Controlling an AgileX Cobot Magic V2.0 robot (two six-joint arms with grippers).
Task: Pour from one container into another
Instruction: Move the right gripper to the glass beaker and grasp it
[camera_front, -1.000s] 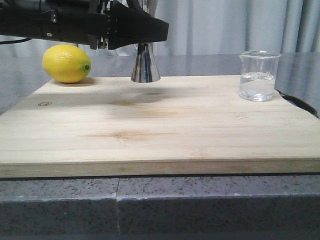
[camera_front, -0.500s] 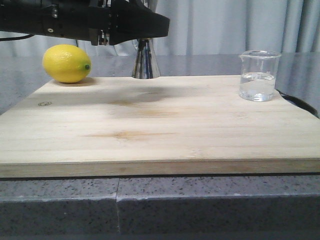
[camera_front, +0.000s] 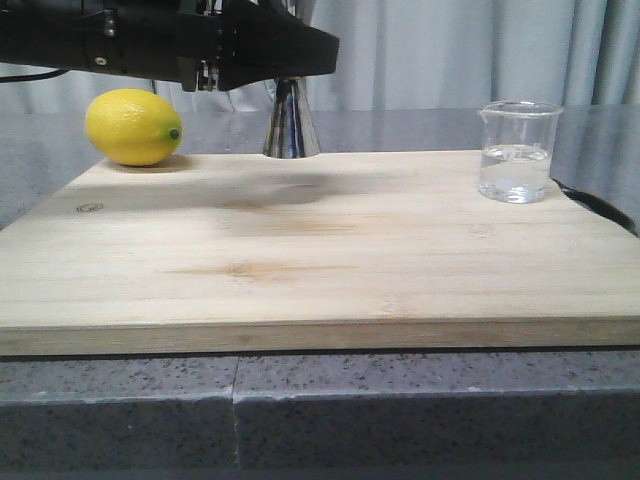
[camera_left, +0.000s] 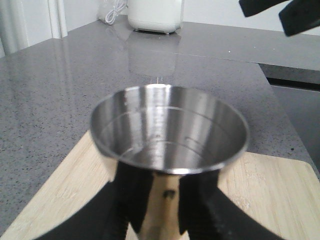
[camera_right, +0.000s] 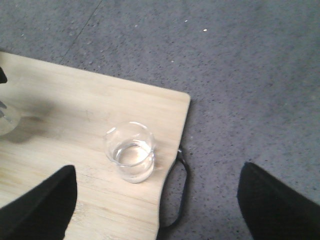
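The clear glass beaker's rim (camera_front: 484, 112) sticks out toward the jigger, so I expect the clear liquid (camera_front: 514, 175) to flow out in a thin stream when the robot pours.
The shiny steel jigger (camera_front: 291, 125) is at the back of the wooden board, and my left gripper (camera_front: 280, 62) is shut on its narrow waist. In the left wrist view its empty upper cup (camera_left: 167, 127) fills the middle, with my left gripper (camera_left: 162, 210) clamped just below it. The clear glass beaker (camera_front: 517, 152), partly filled with clear liquid, stands at the board's back right corner. My right gripper (camera_right: 160, 200) hangs open high above the beaker (camera_right: 130, 151), which lies closer to one finger; it touches nothing. It does not show in the front view.
A yellow lemon (camera_front: 133, 126) rests at the back left of the cutting board (camera_front: 320, 250). A black cord (camera_right: 181, 190) loops off the board's right edge onto the grey speckled counter. A white appliance (camera_left: 154, 15) stands far back.
The left gripper and the jigger rose slightly between one second ago and half a second ago. Since then they have held still. The beaker and lemon have not moved.
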